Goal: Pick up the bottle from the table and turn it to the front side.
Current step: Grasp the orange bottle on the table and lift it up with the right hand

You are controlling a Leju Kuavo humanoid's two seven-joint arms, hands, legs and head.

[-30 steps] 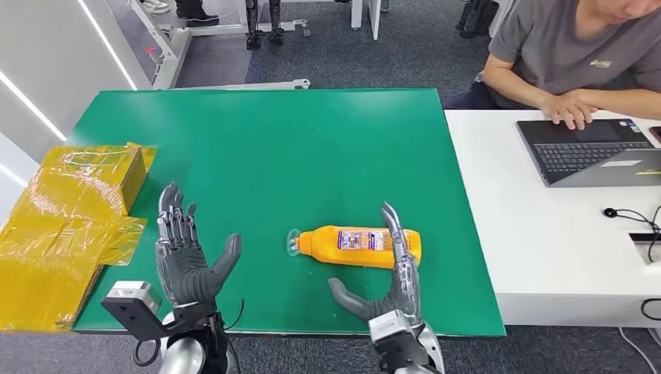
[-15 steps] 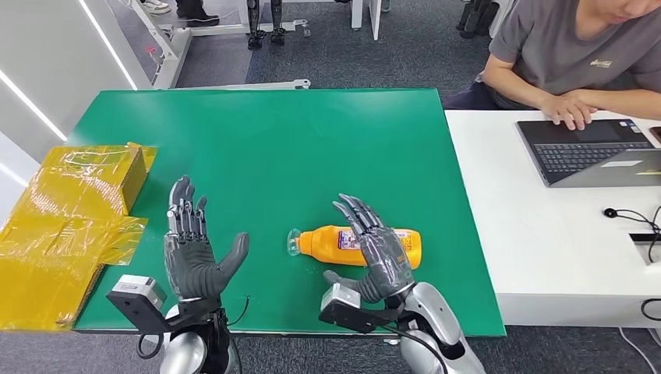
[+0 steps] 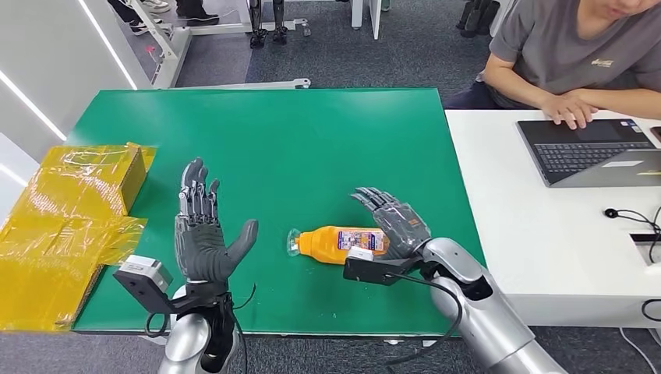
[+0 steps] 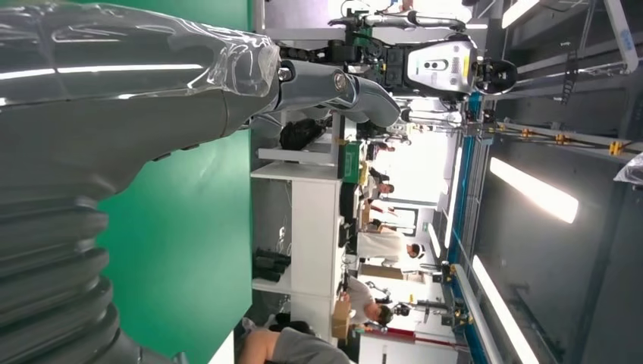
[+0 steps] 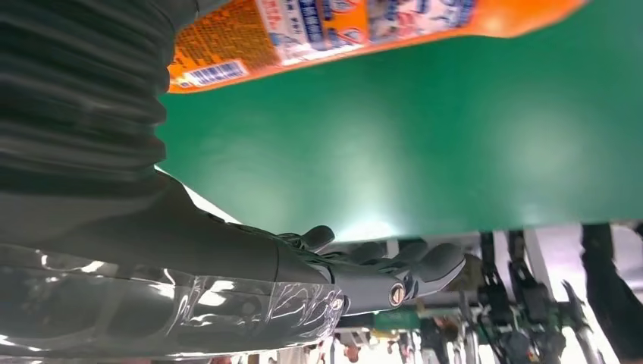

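The label facing up shows small print and a barcode (image 5: 218, 72), so I expect the orange bottle's front side (image 3: 335, 245) to be hidden underneath.
An orange bottle (image 3: 334, 242) lies on its side on the green table (image 3: 273, 148), its clear cap pointing left and a printed label facing up. My right hand (image 3: 394, 222) lies palm down over the bottle's base end, fingers spread and reaching past it. In the right wrist view the bottle (image 5: 364, 23) runs beside the palm, while the fingers (image 5: 364, 280) stick out away from it, not closed round it. My left hand (image 3: 204, 234) stands upright and open to the left of the cap, apart from the bottle, holding nothing.
A yellow taped box (image 3: 86, 187) sits at the table's left edge. To the right stands a white desk (image 3: 546, 241) with a laptop (image 3: 592, 148) and cables, where a person (image 3: 577, 54) sits typing.
My right hand has turned from edge-on to palm down and moved forward over the bottle's base end. My left hand has drifted a little forward and to the right. The bottle has barely moved.
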